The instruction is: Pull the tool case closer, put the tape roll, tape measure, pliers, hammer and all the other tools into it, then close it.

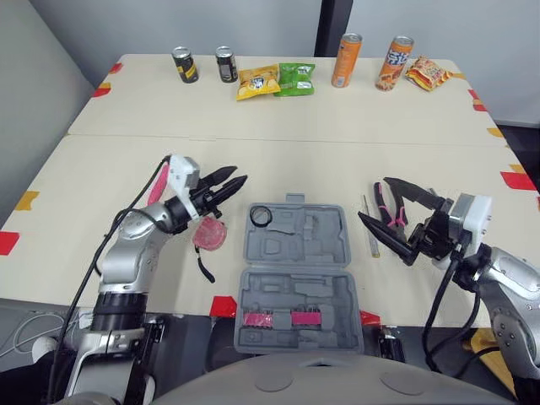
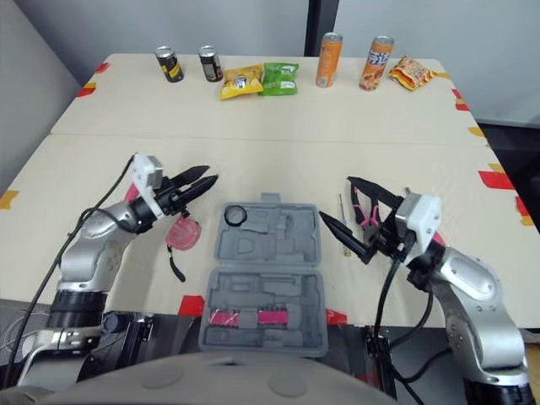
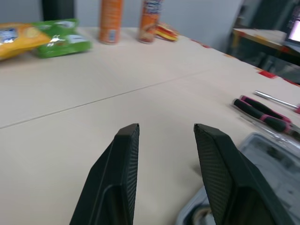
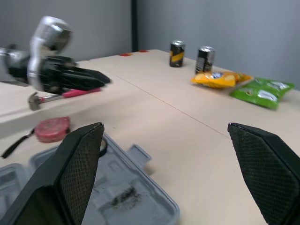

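Observation:
A loose black strap trails off the red tape measure's edge. The strap will come along and hang down when I pick up the tape measure.
The grey tool case lies open at the table's near edge, between my arms. A black tape roll rests in its far left corner. A red tape measure lies just left of the case, below my left gripper, which is open and empty. A pink-handled hammer lies behind that gripper. Pink-and-black pliers and a thin screwdriver lie right of the case. My right gripper hovers over them, open wide and empty.
Two dark cans, a yellow snack bag, a green one, two orange cans and another snack bag line the far edge. Red and yellow tape marks dot the table's borders. A pink strip sits inside the case's near half.

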You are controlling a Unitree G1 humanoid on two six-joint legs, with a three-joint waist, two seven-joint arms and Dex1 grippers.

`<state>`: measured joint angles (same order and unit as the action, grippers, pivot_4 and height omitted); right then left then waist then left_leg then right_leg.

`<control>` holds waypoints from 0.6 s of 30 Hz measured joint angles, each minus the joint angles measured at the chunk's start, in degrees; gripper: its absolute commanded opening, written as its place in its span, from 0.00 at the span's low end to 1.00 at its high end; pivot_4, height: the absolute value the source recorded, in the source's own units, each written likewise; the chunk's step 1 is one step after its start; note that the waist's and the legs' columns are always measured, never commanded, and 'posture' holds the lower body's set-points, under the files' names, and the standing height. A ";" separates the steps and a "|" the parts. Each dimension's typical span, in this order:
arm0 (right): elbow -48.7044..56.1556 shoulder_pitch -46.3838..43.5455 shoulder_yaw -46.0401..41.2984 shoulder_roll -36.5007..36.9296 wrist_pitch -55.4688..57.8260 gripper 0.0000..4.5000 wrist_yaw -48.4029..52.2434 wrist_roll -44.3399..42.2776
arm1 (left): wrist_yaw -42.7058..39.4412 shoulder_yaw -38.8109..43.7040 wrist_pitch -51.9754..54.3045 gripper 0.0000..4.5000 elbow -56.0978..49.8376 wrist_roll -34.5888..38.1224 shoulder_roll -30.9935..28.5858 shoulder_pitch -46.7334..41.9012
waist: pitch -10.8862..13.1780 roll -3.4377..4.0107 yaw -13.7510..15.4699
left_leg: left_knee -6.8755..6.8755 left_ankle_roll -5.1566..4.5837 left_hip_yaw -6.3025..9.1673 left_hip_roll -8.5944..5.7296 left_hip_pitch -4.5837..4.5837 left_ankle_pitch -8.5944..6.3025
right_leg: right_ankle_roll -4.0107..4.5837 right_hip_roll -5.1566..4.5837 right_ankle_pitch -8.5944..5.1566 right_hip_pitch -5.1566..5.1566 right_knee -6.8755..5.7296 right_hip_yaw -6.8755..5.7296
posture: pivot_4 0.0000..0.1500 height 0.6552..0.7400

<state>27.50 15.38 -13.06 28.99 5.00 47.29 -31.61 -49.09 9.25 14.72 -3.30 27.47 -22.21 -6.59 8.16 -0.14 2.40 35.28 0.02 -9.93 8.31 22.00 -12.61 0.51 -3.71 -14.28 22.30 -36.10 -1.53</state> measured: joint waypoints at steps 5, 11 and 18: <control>-7.39 7.02 -4.33 -0.46 -5.32 1.00 5.12 -0.16 | -4.07 7.03 -0.80 0.71 -3.19 6.01 -2.25 13.36 | 0.02 0.00 0.34 | -0.21 0.03 -0.02 0.00 0.04 -0.02 | 0.00 0.00 0.00 -0.04 0.37 -0.02 | 1.00 1.00; -14.33 15.76 -10.88 -0.16 -11.52 1.00 12.90 -2.04 | -8.09 12.38 -2.98 0.99 -4.19 7.89 -4.22 25.25 | 0.13 0.00 0.50 | -0.32 0.05 -0.03 -0.01 -0.10 -0.07 | -0.04 0.00 0.00 -0.23 0.59 0.00 | 1.00 1.00; -25.45 20.85 -17.62 -0.78 -16.54 1.00 17.63 -3.03 | -8.75 17.03 -4.76 0.99 -3.66 7.78 -5.36 33.33 | 0.49 -0.05 0.64 | -1.13 0.65 -0.15 -0.02 -1.04 -0.41 | -0.22 0.02 -0.11 -1.04 1.10 0.04 | 1.00 1.00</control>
<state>2.05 36.24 -30.69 28.21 -11.54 64.92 -34.64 -57.84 26.27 9.97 -6.96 35.25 -27.57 26.74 8.65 -0.19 3.03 34.16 0.67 -10.08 8.29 20.96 -13.02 0.30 -3.69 -14.39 21.26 -35.00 -1.49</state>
